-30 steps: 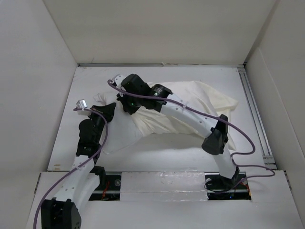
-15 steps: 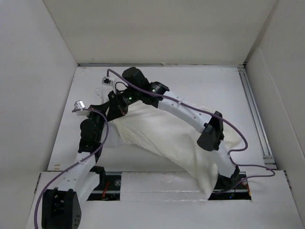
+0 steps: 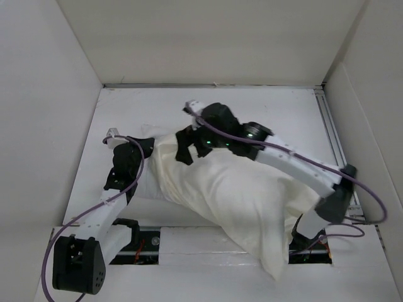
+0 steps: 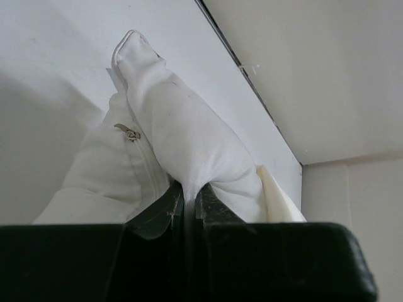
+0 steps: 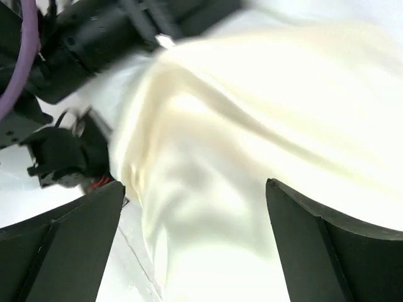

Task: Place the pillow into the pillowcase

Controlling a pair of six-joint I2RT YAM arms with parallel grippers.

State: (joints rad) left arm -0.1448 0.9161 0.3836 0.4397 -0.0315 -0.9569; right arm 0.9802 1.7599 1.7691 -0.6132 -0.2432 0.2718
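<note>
The cream pillowcase's far end (image 3: 272, 257) is hanging off the table's near edge, so the robot's right gripper should first bring the pillowcase back over the table and then take its rim (image 3: 162, 180).
The cream pillowcase (image 3: 239, 189) lies drawn over most of the white pillow (image 3: 143, 187), and its far end hangs over the table's near edge. Only the pillow's left end shows, with a pointed corner and a zipper (image 4: 129, 132). My left gripper (image 3: 141, 150) is shut on a fold of the pillow (image 4: 189, 145) at that end. In the left wrist view the pillowcase's edge (image 4: 274, 195) lies just right of the jaws. My right gripper (image 5: 195, 207) stands open above the pillowcase (image 5: 239, 126), near its left rim, with nothing held between the fingers (image 5: 63, 239).
White walls (image 3: 56, 126) enclose the table on the left, back and right. A rail (image 3: 334, 145) runs along the right side. The left arm (image 5: 94, 38) shows dark at the top left of the right wrist view. Purple cables (image 3: 359, 189) loop beside both arms.
The pillowcase has been dragged left over the pillow. My right gripper has opened, let go of it and swung back right. The left gripper has stayed shut on the pillow.
</note>
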